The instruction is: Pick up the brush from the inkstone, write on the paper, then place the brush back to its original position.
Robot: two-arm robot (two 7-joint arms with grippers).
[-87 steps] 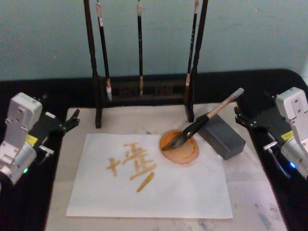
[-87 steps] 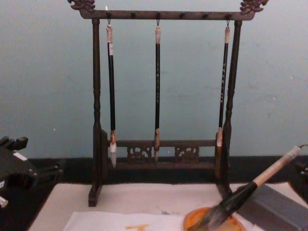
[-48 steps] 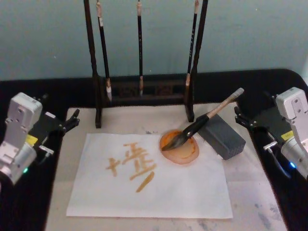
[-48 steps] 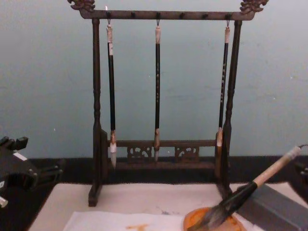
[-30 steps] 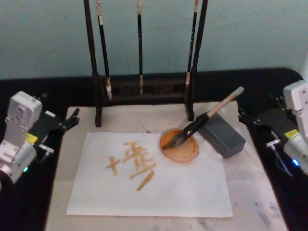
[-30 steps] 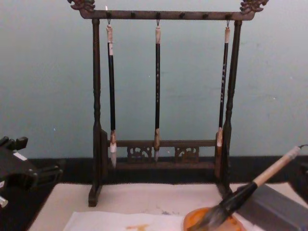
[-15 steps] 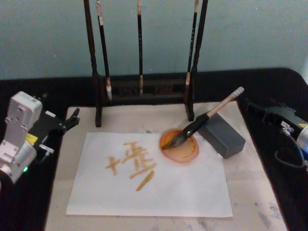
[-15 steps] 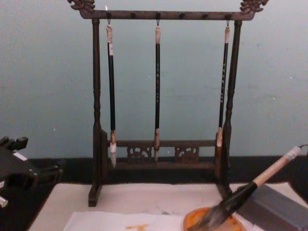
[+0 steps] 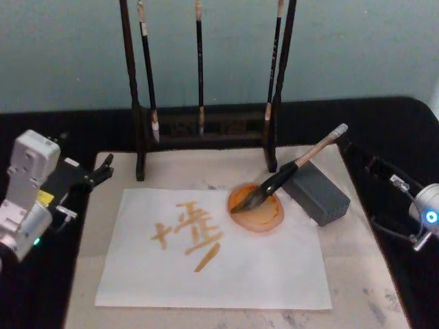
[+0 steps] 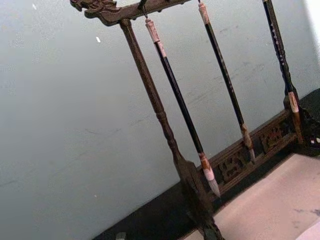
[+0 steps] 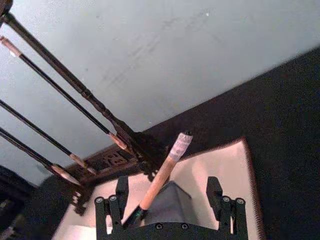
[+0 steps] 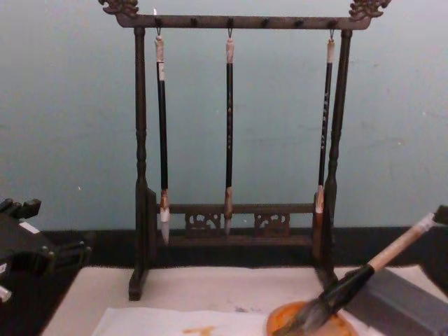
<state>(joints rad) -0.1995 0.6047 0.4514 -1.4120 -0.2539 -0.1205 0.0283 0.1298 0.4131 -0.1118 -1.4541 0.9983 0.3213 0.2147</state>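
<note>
I expect the brush (image 12: 392,249) to show a small dark loop standing up above its handle when I lift it, because a dark nub (image 11: 188,133) can be seen at the taped end.
The brush (image 9: 288,171) lies slanted, its dark bristles in the round orange inkstone (image 9: 264,216) and its pale handle propped on a grey block (image 9: 319,195). The white paper (image 9: 240,267) lies in front and carries orange strokes. My right gripper (image 9: 372,164) hovers right of the handle's taped end, open and not touching it. In the right wrist view its fingers (image 11: 215,187) stand wide apart, with the brush (image 11: 165,172) farther off between them. My left gripper (image 9: 103,168) is parked at the table's left side, open and holding nothing. The chest view shows the brush (image 12: 350,283) and the inkstone (image 12: 280,323).
A dark wooden rack (image 9: 206,127) with three slim hanging brushes stands at the back of the beige felt mat (image 9: 357,274). The rack's right post stands close behind the inkstone. Black tabletop surrounds the mat.
My right arm has turned, so the gripper now points at the brush handle's end from the right. Brush, inkstone and left arm have not moved.
</note>
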